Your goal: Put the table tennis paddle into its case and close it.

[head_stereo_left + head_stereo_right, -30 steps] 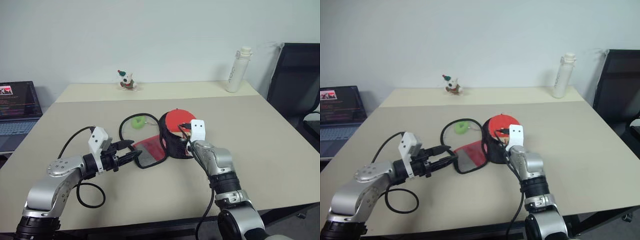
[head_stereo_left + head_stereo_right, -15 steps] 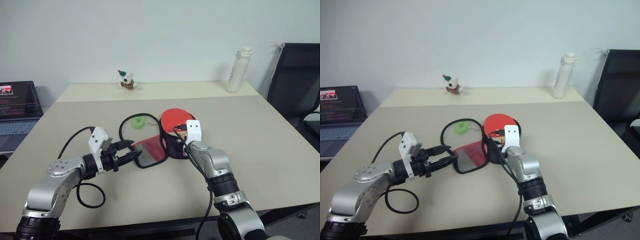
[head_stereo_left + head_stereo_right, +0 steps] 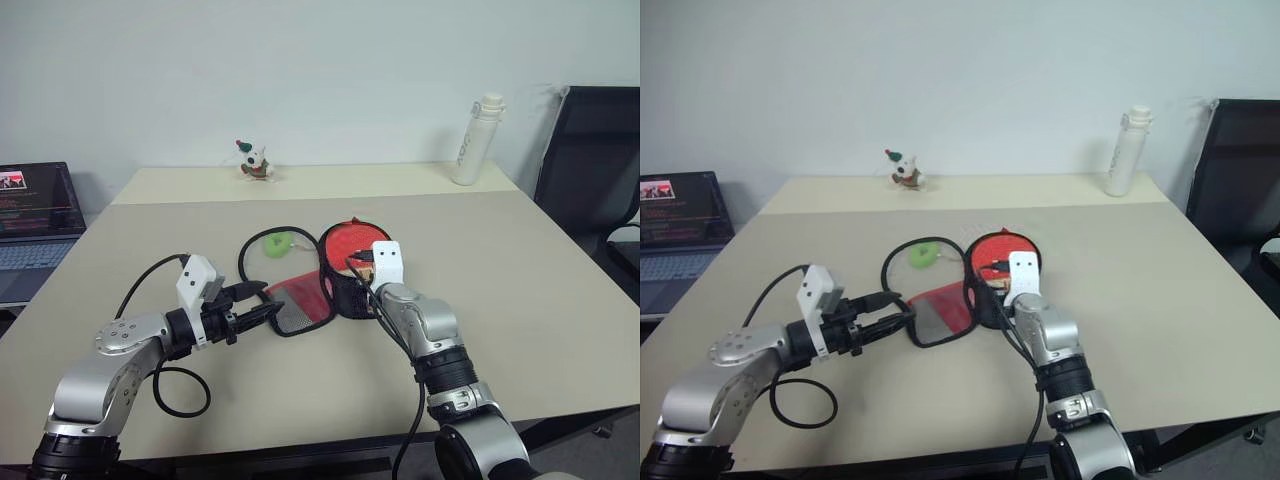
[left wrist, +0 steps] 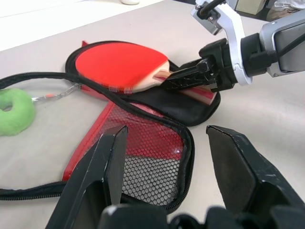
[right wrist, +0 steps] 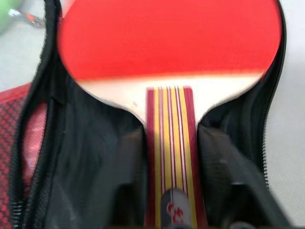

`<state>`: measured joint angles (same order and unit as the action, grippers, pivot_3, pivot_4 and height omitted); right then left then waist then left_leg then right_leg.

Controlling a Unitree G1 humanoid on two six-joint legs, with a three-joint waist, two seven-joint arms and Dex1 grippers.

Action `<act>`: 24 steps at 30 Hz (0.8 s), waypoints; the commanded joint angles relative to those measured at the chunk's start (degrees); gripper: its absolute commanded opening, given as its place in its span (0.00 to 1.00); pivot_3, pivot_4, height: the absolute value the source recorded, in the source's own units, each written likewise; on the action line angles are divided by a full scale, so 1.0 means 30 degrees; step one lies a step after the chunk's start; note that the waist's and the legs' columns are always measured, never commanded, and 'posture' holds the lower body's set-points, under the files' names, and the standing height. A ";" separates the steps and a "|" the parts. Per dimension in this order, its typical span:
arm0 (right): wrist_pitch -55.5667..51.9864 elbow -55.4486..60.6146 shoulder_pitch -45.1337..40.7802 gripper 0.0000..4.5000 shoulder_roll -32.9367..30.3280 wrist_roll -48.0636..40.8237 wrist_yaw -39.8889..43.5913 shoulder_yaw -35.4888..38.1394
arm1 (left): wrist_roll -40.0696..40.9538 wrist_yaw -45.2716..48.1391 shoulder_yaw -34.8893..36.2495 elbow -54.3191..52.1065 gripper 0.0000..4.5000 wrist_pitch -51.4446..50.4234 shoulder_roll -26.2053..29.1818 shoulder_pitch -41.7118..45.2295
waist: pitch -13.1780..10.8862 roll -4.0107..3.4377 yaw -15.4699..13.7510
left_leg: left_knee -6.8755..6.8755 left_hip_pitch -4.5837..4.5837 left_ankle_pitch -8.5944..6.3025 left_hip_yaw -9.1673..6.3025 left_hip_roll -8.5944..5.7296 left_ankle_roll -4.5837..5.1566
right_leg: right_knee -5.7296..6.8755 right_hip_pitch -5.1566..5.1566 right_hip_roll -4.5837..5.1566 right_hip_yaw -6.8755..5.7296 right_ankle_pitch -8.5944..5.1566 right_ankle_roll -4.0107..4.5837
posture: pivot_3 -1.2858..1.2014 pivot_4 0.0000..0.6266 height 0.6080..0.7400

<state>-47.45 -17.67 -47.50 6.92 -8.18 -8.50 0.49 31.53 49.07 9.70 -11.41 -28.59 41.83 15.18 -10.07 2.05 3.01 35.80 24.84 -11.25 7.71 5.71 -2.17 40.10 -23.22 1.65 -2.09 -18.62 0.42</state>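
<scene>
The green ring (image 3: 278, 244) will follow along when I pull the case, because a small metal link (image 5: 32, 19) leads from the green ring towards the case.
The table tennis paddle (image 5: 167, 43), with a red face and a striped wooden handle, lies in the black half of its case (image 4: 190, 112), which is zipped open at mid-table. The case's red and mesh flap (image 4: 147, 162) lies spread towards the left arm. My right gripper (image 5: 172, 136) is open, one finger on each side of the paddle's handle. My left gripper (image 4: 167, 133) is open too, its fingertips at the near edge of the flap with nothing held.
A green ring (image 3: 275, 243) on a clear cord lies within the rim of the case's open flap. At the table's far edge stand a white bottle (image 3: 475, 140) and a small toy figure (image 3: 254, 161). A laptop (image 3: 35, 215) is off to the left, a black chair (image 3: 590, 170) to the right.
The right gripper's fingers have parted around the handle. The paddle, held above the case half a second ago, now lies down in it. The left arm has not moved.
</scene>
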 commanded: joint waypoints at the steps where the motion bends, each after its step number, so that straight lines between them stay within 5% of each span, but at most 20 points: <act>1: 0.0149 0.1313 0.0167 0.73 0.0679 -0.0006 0.0338 -0.0483 | 0.0311 -0.0154 0.0747 -0.0758 0.64 0.0047 0.0045 -0.0063 | 0.0001 0.0002 -0.0002 | 0.0002 0.0000 0.0000 -0.0001 0.0000 0.0000 | 0.0001 0.0000 0.0000 0.0000 0.0000 0.0000 | 0.52 0.24 1.00; 4: 0.0083 0.1647 0.0233 0.97 0.0495 0.0006 0.0683 -0.0681 | 0.0288 -0.0261 0.0785 -0.0766 0.64 0.0049 0.0045 -0.0116 | 0.0005 0.0008 -0.0001 | 0.0003 0.0000 0.0000 -0.0002 0.0000 0.0000 | 0.0002 0.0000 0.0000 -0.0001 0.0000 0.0000 | 0.52 0.24 1.00; 10: -0.1915 0.5162 0.0158 0.99 -0.1141 -0.2166 0.5390 -0.1573 | -0.0688 -0.1402 0.1191 0.0223 0.64 0.0508 0.0069 -0.0240 | 0.0005 0.0009 -0.0008 | 0.0004 0.0000 -0.0001 -0.0004 0.0003 0.0001 | 0.0003 0.0000 -0.0001 0.0001 0.0000 0.0000 | 0.52 0.24 1.00; 16: -0.6883 1.0434 0.0179 0.99 -0.5988 -0.8335 1.2717 -0.0798 | -0.2471 -0.2217 0.0927 0.2363 0.64 0.1040 0.0242 -0.0173 | 0.0014 0.0023 -0.0271 | 0.0020 0.0002 -0.0011 -0.0014 0.0007 0.0018 | 0.0002 0.0006 -0.0001 -0.0007 0.0000 0.0000 | 0.52 0.24 1.00; 24: -0.5350 1.0550 0.0225 1.00 -1.0435 -0.8571 1.6057 -0.1553 | -0.3704 -0.1913 0.0050 0.6244 0.03 0.1788 -0.0312 0.2199 | 0.0023 0.0037 -0.0427 | 0.0061 -0.0003 -0.0043 -0.0013 -0.0032 0.0076 | 0.0031 0.0009 -0.0065 -0.0023 0.0002 0.0004 | 0.52 0.24 1.00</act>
<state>-65.69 13.11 -46.01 -23.83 -33.85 38.32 -3.91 21.13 42.34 10.49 5.91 -24.82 41.17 20.00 -10.01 2.16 1.73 35.99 24.83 -11.38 7.68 5.62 -1.94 40.19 -23.20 1.44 -2.15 -18.61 0.43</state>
